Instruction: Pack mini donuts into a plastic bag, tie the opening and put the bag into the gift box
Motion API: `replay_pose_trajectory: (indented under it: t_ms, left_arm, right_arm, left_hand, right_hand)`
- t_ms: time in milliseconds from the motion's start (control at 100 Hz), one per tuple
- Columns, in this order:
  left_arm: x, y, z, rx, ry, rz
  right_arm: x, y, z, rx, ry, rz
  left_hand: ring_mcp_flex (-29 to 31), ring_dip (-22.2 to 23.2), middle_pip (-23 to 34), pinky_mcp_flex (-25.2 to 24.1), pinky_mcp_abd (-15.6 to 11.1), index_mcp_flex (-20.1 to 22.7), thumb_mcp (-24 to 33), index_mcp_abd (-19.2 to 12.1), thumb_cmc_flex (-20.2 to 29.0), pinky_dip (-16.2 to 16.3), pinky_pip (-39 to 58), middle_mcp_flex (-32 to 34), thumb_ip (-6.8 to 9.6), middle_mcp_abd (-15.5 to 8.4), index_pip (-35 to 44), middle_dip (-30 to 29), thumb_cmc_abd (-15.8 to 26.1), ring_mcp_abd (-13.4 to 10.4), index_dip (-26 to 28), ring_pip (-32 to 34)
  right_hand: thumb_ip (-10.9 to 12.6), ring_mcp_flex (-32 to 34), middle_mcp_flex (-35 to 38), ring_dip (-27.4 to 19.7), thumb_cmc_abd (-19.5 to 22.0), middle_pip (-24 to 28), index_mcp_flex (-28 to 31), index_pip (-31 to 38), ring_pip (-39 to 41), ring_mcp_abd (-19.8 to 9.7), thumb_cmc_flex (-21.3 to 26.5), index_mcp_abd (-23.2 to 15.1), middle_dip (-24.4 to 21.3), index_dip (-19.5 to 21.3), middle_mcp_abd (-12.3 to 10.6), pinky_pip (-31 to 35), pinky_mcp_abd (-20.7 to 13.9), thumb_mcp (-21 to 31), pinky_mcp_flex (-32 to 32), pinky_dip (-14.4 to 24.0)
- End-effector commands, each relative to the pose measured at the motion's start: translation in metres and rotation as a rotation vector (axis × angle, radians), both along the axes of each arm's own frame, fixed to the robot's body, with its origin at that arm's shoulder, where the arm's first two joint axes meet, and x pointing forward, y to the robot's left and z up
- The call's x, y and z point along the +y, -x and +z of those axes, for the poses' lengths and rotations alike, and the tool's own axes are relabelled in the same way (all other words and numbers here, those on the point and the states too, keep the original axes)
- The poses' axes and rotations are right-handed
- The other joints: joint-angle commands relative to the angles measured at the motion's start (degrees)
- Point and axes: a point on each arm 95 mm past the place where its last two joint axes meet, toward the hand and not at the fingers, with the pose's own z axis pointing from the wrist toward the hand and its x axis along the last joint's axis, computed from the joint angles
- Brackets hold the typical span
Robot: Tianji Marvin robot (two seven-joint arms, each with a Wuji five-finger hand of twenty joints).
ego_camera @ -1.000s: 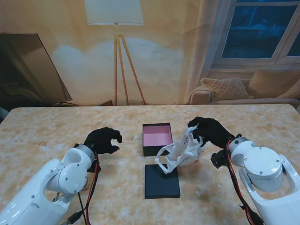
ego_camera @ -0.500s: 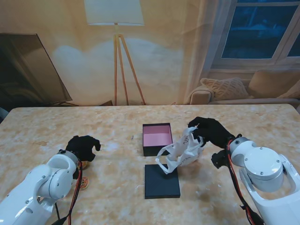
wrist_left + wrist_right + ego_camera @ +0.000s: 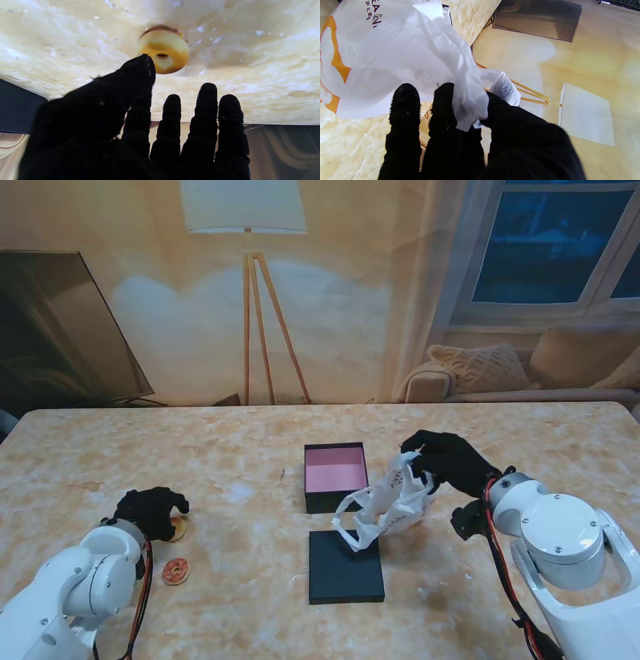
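The yellow mini donut [image 3: 163,54] will settle low inside the bag when the robot drops it in, because the white plastic bag's loose handle [image 3: 350,520] droops away from the robot's right gripper.
My right hand [image 3: 448,461] is shut on the top edge of a white plastic bag [image 3: 388,504] with orange print, holding it up beside the open gift box [image 3: 336,476] with its pink lining; the right wrist view shows the bag [image 3: 395,50] pinched between thumb and fingers [image 3: 445,105]. My left hand [image 3: 150,510] hovers open at the left over a tan mini donut [image 3: 178,528], which lies on the table just beyond the fingertips [image 3: 140,70] as donut [image 3: 163,50]. A second, pink-iced mini donut [image 3: 176,572] lies nearer to me.
The black box lid [image 3: 345,566] lies flat on the marble table [image 3: 250,450], nearer to me than the box. A floor lamp, a dark screen and a sofa stand beyond the table's far edge.
My left hand has pulled back to the left and nearer to me, from beside the box to over the two donuts. The right hand and the bag stayed put.
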Motion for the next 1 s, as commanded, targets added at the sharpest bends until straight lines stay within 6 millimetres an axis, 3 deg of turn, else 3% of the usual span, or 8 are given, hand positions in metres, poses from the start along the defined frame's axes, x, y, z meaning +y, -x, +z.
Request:
replay_pose_trajectory:
  t_ms: [0,400,470,600,650,710,790,990]
  left_arm:
    - [0.005,0.005,-0.011,0.040,-0.018,0.000]
    - [0.010,0.001,-0.024,0.059,-0.002,0.007]
    - [0.009,0.000,-0.025,0.059,-0.009,0.005]
    - [0.009,-0.001,-0.026,0.056,-0.013,0.006]
    - [0.008,-0.001,-0.026,0.055,-0.010,0.008]
    - [0.007,-0.001,-0.026,0.049,-0.002,0.011]
    - [0.006,-0.002,-0.025,0.031,0.012,0.019]
    - [0.008,0.001,-0.021,0.029,0.022,0.005]
  right_arm:
    - [0.003,0.003,-0.003,0.014,-0.004,0.017]
    - [0.003,0.004,-0.004,0.015,-0.005,0.025]
    - [0.003,0.004,-0.004,0.016,-0.005,0.025]
    - [0.002,0.003,-0.004,0.014,-0.004,0.025]
    - [0.003,0.003,-0.004,0.013,-0.003,0.024]
    - [0.003,0.003,-0.004,0.014,-0.003,0.024]
    - [0.003,0.004,-0.004,0.014,-0.004,0.024]
    - [0.003,0.004,-0.003,0.009,-0.006,0.022]
  left_hand:
    - [0.04,-0.97,-0.41,-0.46,1.12,-1.48,2.16,-1.14,-0.14,-1.03,-0.47,-2.46,0.69,-0.70,-1.36,-0.67,-2.24,1.05,-0.83,-0.64]
    - [5.28,5.90,2.94,3.61,-1.53,-4.68,4.48,-0.58,-0.54,0.18,3.70,-4.20,0.39,0.35,-1.80,4.17,-4.33,-3.62,-4.66,6.93]
    - [6.12,7.20,3.75,4.31,-2.39,-1.97,5.08,0.94,-0.97,0.47,4.53,-4.02,0.31,0.99,2.02,6.15,-4.89,-4.79,-1.71,7.77]
    - [7.70,7.87,4.91,5.41,-2.66,1.42,5.44,2.25,-1.55,0.80,5.76,-1.62,0.17,1.79,17.74,8.07,-5.11,-5.00,11.93,8.28]
    - [8.88,7.67,5.91,6.34,-2.52,2.06,3.16,1.83,0.66,0.77,6.35,0.78,-4.42,2.15,23.47,8.55,-6.67,-5.01,16.41,8.62]
    - [9.82,7.48,6.94,6.90,-2.02,2.68,0.18,1.28,3.17,0.64,6.96,3.16,-6.83,2.81,29.81,8.87,-7.81,-4.76,18.04,8.97]
    - [11.86,7.42,8.82,8.49,-1.93,3.57,-4.64,0.40,6.51,0.61,8.46,7.36,-6.44,2.89,37.77,9.27,-6.97,-4.81,15.70,9.86]
    - [18.82,10.38,12.27,13.27,0.06,4.80,-7.67,0.75,8.31,2.15,13.16,17.30,-5.41,4.90,40.17,12.62,-4.10,-4.75,15.14,13.81]
  right_hand:
    - [0.57,0.27,-0.11,-0.33,1.97,0.47,0.58,1.39,0.32,-1.36,1.02,-0.61,-0.10,0.03,-2.44,0.07,-0.60,-0.79,-0.11,-0.08]
    - [0.52,0.23,-0.08,-0.31,1.91,0.32,0.60,1.26,0.32,-1.29,1.07,-0.58,-0.10,-0.05,-2.53,0.07,-0.55,-0.82,-0.12,-0.02]
    - [0.51,0.23,-0.04,-0.31,1.93,0.32,0.65,1.28,0.32,-1.29,1.07,-0.58,-0.09,-0.04,-2.44,0.05,-0.58,-0.84,-0.14,-0.01]
    - [0.50,0.19,-0.05,-0.31,1.92,0.30,0.70,1.27,0.29,-1.27,1.04,-0.58,-0.07,-0.03,-2.47,0.08,-0.57,-0.85,-0.03,0.02]
    - [0.50,0.19,-0.05,-0.31,1.92,0.28,0.68,1.27,0.28,-1.27,1.07,-0.57,-0.07,-0.02,-2.40,0.02,-0.66,-0.83,-0.12,0.00]
    - [0.50,0.19,-0.05,-0.31,1.91,0.27,0.64,1.24,0.28,-1.27,1.08,-0.57,-0.07,-0.03,-2.33,0.01,-0.57,-0.83,-0.13,0.01]
    - [0.48,0.19,-0.05,-0.30,1.93,0.27,0.68,1.24,0.28,-1.27,1.04,-0.63,-0.07,-0.02,-2.37,0.02,-0.58,-0.85,-0.13,0.02]
    - [0.49,0.19,-0.07,-0.30,1.89,0.28,0.67,1.27,0.28,-1.27,1.08,-0.56,-0.04,0.01,-2.49,-0.01,-0.58,-0.82,-0.15,0.03]
